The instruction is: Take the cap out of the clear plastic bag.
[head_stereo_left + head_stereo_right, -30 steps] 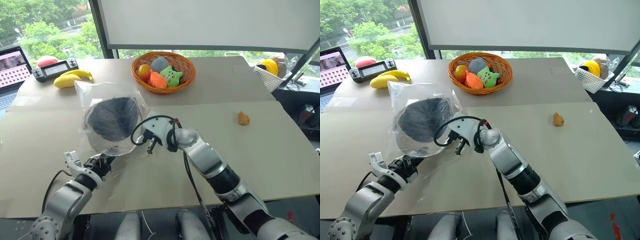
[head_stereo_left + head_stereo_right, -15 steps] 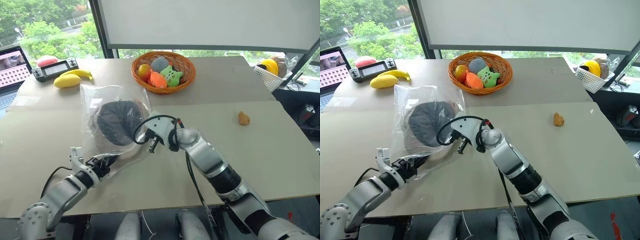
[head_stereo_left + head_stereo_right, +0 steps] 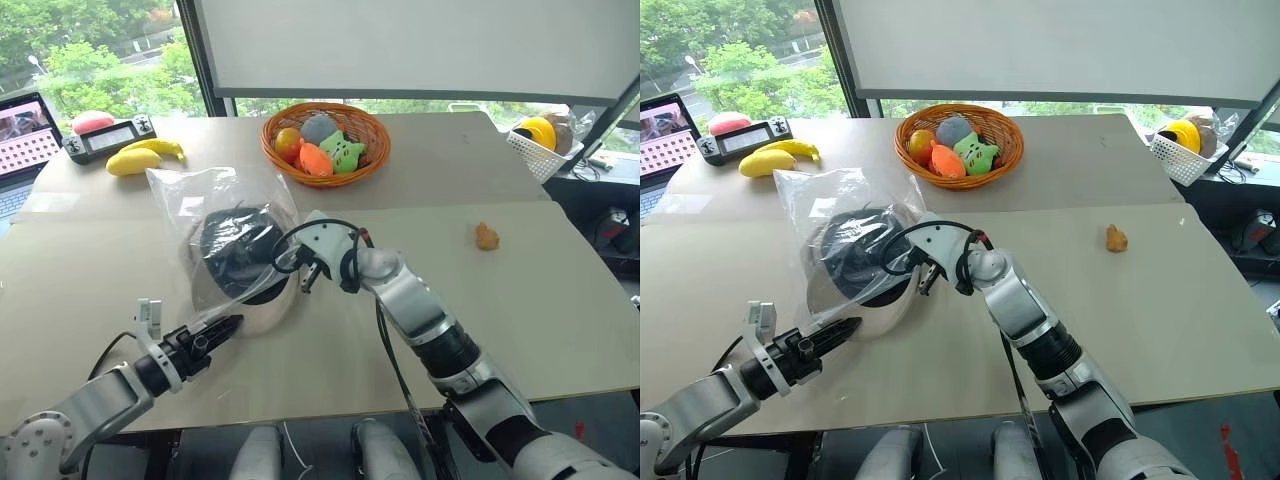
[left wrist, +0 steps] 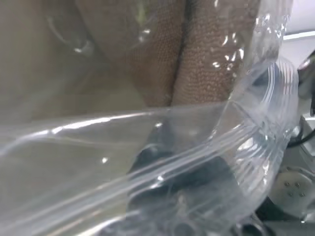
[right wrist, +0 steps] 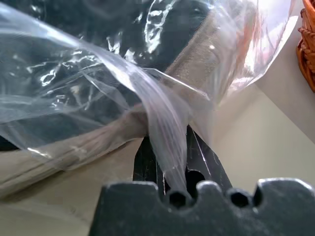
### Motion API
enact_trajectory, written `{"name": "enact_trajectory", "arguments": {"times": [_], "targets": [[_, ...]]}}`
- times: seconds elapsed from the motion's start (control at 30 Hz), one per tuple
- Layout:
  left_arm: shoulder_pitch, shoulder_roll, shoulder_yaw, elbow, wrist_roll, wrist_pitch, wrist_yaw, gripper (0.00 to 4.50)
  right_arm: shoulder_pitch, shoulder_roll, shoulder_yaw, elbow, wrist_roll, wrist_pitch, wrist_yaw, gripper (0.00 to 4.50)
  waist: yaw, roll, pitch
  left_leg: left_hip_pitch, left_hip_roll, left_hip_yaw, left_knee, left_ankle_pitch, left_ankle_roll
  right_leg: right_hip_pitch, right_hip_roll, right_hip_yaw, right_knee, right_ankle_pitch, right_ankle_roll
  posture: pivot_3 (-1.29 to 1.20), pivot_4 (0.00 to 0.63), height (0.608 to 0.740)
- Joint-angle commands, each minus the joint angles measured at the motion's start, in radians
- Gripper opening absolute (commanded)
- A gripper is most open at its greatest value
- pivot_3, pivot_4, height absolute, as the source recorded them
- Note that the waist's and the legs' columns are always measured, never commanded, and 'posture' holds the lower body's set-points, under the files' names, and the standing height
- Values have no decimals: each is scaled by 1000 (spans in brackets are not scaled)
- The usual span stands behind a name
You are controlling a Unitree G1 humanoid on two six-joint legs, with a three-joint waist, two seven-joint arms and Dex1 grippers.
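Note:
The cap's brim is held by my left gripper inside the bag's opening, so that gripper should move back toward the table's front (image 3: 230, 400) while my right gripper holds the bag in place.
The clear plastic bag (image 3: 215, 200) is held up over the table's middle left, crinkled and tilted. Inside it sits the cap (image 3: 238, 255), its dark inner side facing me and its cream brim (image 3: 268, 312) low at the bag's bottom edge. My left gripper (image 3: 222, 326) is shut on the cap's brim inside the bag, near the table's front. My right gripper (image 3: 308, 278) is shut on the bag's right edge beside the cap. In the right wrist view its black fingers (image 5: 147, 157) pinch a fold of the plastic, with the brim (image 5: 206, 44) just beyond.
A wicker basket (image 3: 372, 125) with plush toys and fruit stands behind the bag. A banana (image 3: 150, 150), a controller (image 3: 110, 135) and a laptop (image 3: 22, 130) lie at the far left. A small orange item (image 3: 487, 236) lies to the right, and a white basket (image 3: 540, 150) at the far right edge.
The bag has tipped so the cap's dark inside now faces me and its brim shows low. My left arm swung outward and its gripper turned, pinching the cap's brim. The right gripper barely moved.

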Motion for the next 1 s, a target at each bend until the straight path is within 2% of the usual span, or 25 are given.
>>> {"name": "enact_trajectory", "arguments": {"times": [0.03,0.23,0.33,0.5,0.6,0.7,0.83,1.0], "targets": [[37,109,-28,-57,-29,143,-160,31,-24,11,-29,-11,-10,-32,-30,0,-5,0,0,0,0,0,0,0,0,0,0,0,0,0,0,0,150,740],[91,282,-61,-66,-29,206,-323,31,-14,12,-27,-18,-10,-28,-31,0,-17,1,1,0,0,0,-1,0,0,-1,0,0,0,-1,-1,0,150,740],[98,383,-37,-47,-29,249,-429,31,-13,12,-26,-19,-9,-28,-31,0,-17,1,1,0,1,0,-2,0,0,-1,0,0,0,-1,-1,0,150,740],[45,587,26,23,-29,364,-655,31,-15,14,-22,-14,-8,-33,-29,0,-19,1,1,0,2,1,-2,0,0,-2,1,0,0,-1,-1,0,150,740],[-7,669,40,65,-29,425,-742,31,-16,13,-21,-10,-7,-41,-24,0,-20,1,1,-1,2,1,-3,0,0,-3,1,-1,0,-2,-1,0,150,740],[-103,735,39,89,1,502,-849,31,-20,12,-19,-4,-6,-47,-20,0,-20,1,2,-1,2,1,-4,0,0,-3,1,-1,0,-2,-2,0,150,740],[-332,799,-59,172,-14,557,-999,31,-28,14,-13,8,-5,-59,-14,0,-20,0,3,0,2,1,-6,0,0,-3,1,-1,0,-3,-2,0,150,740],[-607,780,-231,276,-28,575,-1051,31,-33,14,-12,17,-5,-67,-12,0,-24,-2,6,0,2,1,-7,0,0,-3,1,-1,0,-3,-1,0,150,740]]}}
